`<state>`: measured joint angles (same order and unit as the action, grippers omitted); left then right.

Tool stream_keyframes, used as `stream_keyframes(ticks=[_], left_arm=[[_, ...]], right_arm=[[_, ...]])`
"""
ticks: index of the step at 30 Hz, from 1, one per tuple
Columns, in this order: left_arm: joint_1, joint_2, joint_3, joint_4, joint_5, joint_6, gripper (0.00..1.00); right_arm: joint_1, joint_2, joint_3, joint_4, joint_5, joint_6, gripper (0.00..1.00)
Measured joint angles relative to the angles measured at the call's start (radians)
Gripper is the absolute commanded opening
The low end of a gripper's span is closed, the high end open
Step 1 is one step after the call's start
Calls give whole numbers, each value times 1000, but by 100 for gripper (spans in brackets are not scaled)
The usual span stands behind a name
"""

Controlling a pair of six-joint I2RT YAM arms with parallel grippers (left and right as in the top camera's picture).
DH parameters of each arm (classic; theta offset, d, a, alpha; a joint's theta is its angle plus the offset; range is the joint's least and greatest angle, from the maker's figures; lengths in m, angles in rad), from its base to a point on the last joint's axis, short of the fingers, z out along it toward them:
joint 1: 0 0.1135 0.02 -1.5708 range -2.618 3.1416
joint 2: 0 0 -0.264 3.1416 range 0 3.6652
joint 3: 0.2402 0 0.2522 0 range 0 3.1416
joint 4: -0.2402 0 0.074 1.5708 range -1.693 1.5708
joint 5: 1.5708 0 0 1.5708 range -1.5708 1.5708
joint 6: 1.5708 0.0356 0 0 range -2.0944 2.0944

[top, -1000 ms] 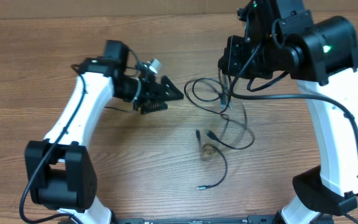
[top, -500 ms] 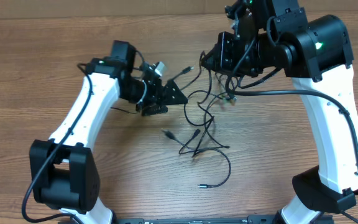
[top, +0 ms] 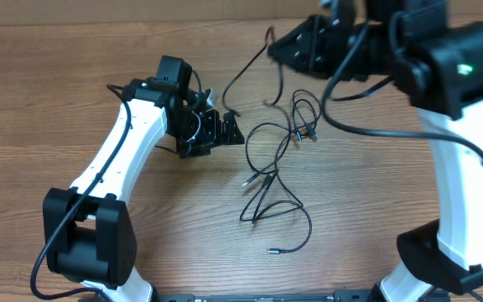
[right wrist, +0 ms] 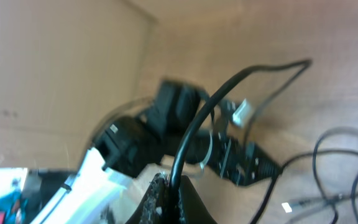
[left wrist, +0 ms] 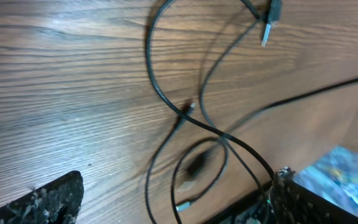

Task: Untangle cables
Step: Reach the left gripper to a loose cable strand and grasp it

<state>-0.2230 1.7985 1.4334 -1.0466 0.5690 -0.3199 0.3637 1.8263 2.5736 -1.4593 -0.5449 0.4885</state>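
Observation:
The raised cable will come away easily and leave the other cables behind when I carry it, since the dangling plug hangs loose above the tangle.
Several thin black cables lie tangled on the wooden table, with silver-tipped plugs at the loose ends. My right gripper is raised at the far side and shut on one cable; the right wrist view shows the cord pinched between its fingers. That cable runs down towards my left gripper. My left gripper is open, low over the table at the tangle's left edge. In the left wrist view, cable strands cross between its spread fingers, and none is gripped.
A cardboard wall runs along the far edge of the table. One loose cable end with a silver plug lies near the front. The arm bases stand at the front left and front right.
My right gripper has risen and moved back and left with its cable, pulling it from the tangle and leaving the rest on the table. My left gripper has shifted a little right, closer to the strands.

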Motion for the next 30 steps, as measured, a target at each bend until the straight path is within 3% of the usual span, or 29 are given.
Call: stream_keyframes(ticks=[9,18,22,26,30], left_arm=[[0,0,0,-5,-7,-6,98],[14,0,0,68,472,219,92],[27,0,0,145,650,257,79],[29,0,0,218,745,277,87],[30,-15,8,235,744,261,84]], right_arm=[[-71,-16,216,201,29,9,4],[-81,-23,183,214,149,9,4],[-81,-21,141,233,178,53,4],[-81,-19,64,262,229,164,4],[-81,-9,-24,357,225,225,4]])
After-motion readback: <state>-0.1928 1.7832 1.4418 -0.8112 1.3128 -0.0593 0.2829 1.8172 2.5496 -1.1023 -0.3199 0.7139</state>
